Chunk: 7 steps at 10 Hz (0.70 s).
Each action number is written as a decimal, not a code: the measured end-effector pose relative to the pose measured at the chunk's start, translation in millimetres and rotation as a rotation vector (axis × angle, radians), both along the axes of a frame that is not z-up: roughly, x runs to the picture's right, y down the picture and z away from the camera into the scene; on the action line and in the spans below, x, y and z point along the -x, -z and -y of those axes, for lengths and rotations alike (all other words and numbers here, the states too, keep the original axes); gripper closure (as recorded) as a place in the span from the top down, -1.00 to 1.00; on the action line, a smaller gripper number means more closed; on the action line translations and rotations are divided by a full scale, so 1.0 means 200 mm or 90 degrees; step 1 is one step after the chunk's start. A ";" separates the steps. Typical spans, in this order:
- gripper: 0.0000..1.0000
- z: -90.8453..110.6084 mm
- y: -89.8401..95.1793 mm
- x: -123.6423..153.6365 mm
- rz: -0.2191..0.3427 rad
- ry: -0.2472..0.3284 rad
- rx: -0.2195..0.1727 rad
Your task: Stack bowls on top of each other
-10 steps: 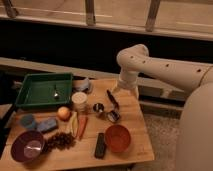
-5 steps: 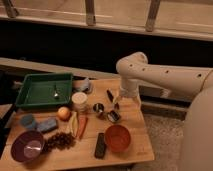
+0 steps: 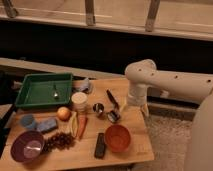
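My gripper will lower the orange-red bowl (image 3: 118, 138) into the dark purple bowl's opening (image 3: 29, 146). The orange-red bowl will nest inside, because that opening looks wider than it.
The orange-red bowl (image 3: 118, 138) sits upright near the front right of the wooden table (image 3: 137, 150). The dark purple bowl (image 3: 27, 146), with its pale shiny bottom showing, rests at the front left corner. The two bowls are far apart. My gripper (image 3: 134, 108) hangs from the white arm (image 3: 165, 82) over the table's right side. It is behind and a little right of the orange-red bowl. Its fingers (image 3: 145, 110) stand apart and hold nothing.
A green tray (image 3: 30, 97) with a spoon sits at the back left. Between the bowls lie a white cup (image 3: 79, 101), metal cup (image 3: 98, 108), black-handled tool (image 3: 112, 98), orange fruit (image 3: 63, 113), carrot (image 3: 82, 126), grapes (image 3: 60, 141), blue sponge (image 3: 47, 125) and black bar (image 3: 100, 145).
The arm has come down and slightly to the right, bringing the gripper lower over the table's right side. The bowls have not moved.
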State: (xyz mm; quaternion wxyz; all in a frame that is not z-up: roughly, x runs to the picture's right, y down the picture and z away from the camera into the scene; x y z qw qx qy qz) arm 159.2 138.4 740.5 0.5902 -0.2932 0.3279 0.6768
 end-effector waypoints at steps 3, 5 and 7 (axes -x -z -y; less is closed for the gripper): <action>0.60 -0.08 -0.01 0.03 0.024 0.015 0.035; 0.60 -0.08 -0.01 0.03 0.024 0.017 0.035; 0.60 -0.09 0.00 0.05 0.020 0.034 0.035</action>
